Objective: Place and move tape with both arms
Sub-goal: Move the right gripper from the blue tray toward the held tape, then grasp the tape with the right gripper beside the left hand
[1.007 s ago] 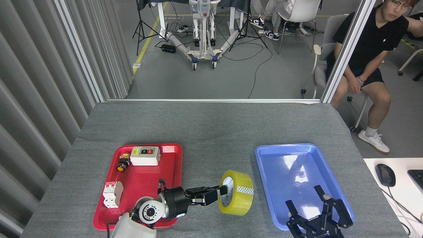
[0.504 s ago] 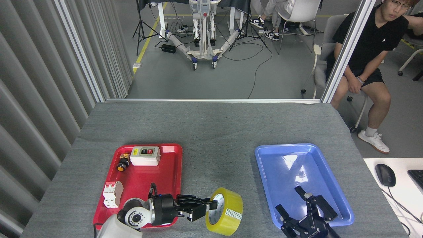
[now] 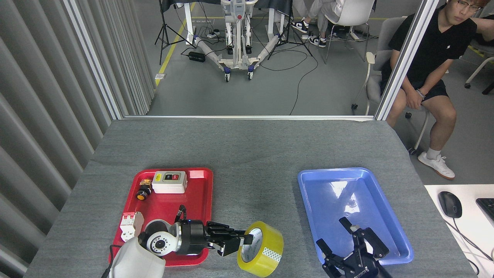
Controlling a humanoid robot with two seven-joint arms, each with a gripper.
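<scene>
The tape (image 3: 271, 245) should lie flat and stay in place when I lower it into the blue tray, because its side (image 3: 254, 226) around the core is flat.
The tape (image 3: 265, 250), a wide yellow roll with a white core, is held in the air over the grey table between the two trays, near the front edge. My left gripper (image 3: 242, 242) reaches in from the left and is shut on the tape's rim, one finger inside the core. My right gripper (image 3: 339, 237) is open, its black fingers spread over the near left corner of the blue tray (image 3: 389, 216), apart from the tape.
A red tray (image 3: 200, 181) at the left holds a white switch box (image 3: 170, 182), a small yellow-black button (image 3: 143, 190) and a white breaker (image 3: 130, 226). A seated person (image 3: 432, 73) is beyond the table's far right corner. A mouse (image 3: 450, 204) lies on a white desk.
My left gripper has carried the tape down and leftward toward the table's front. My right gripper has shifted left and slightly forward over the blue tray's near corner.
</scene>
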